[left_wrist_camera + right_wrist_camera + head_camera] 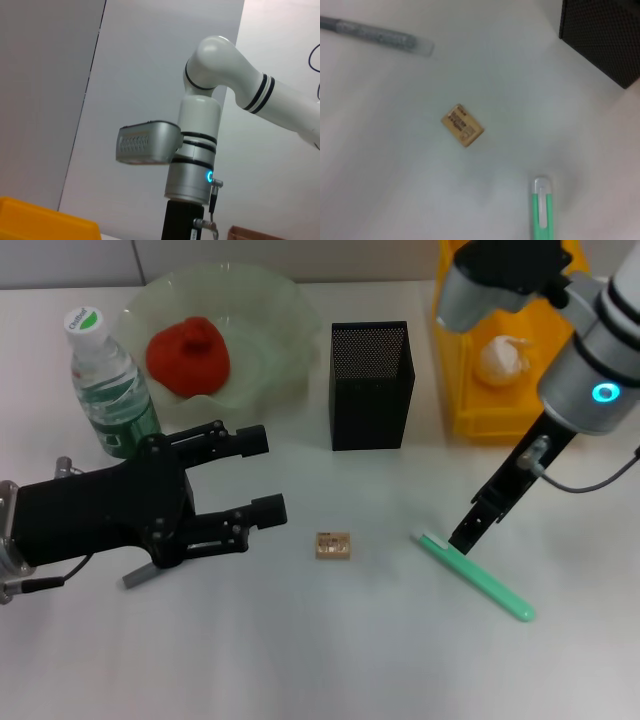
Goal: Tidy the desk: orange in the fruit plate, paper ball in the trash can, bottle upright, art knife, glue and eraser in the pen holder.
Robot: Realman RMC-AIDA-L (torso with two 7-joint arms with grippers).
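Observation:
The green art knife lies clear of the eraser, so the robot's right gripper should keep going down to the knife's pale end and close across its width.
The orange lies in the pale green fruit plate. The water bottle stands upright beside the plate. The paper ball sits in the yellow trash can. The tan eraser lies on the table in front of the black mesh pen holder. The green art knife lies to the right. My right gripper hangs just over its far end. The grey glue stick shows under my open, empty left gripper. The right wrist view shows the eraser, the knife and the glue stick.
The white table runs to the front. A corner of the pen holder shows in the right wrist view. The left wrist view shows my right arm and a corner of the trash can.

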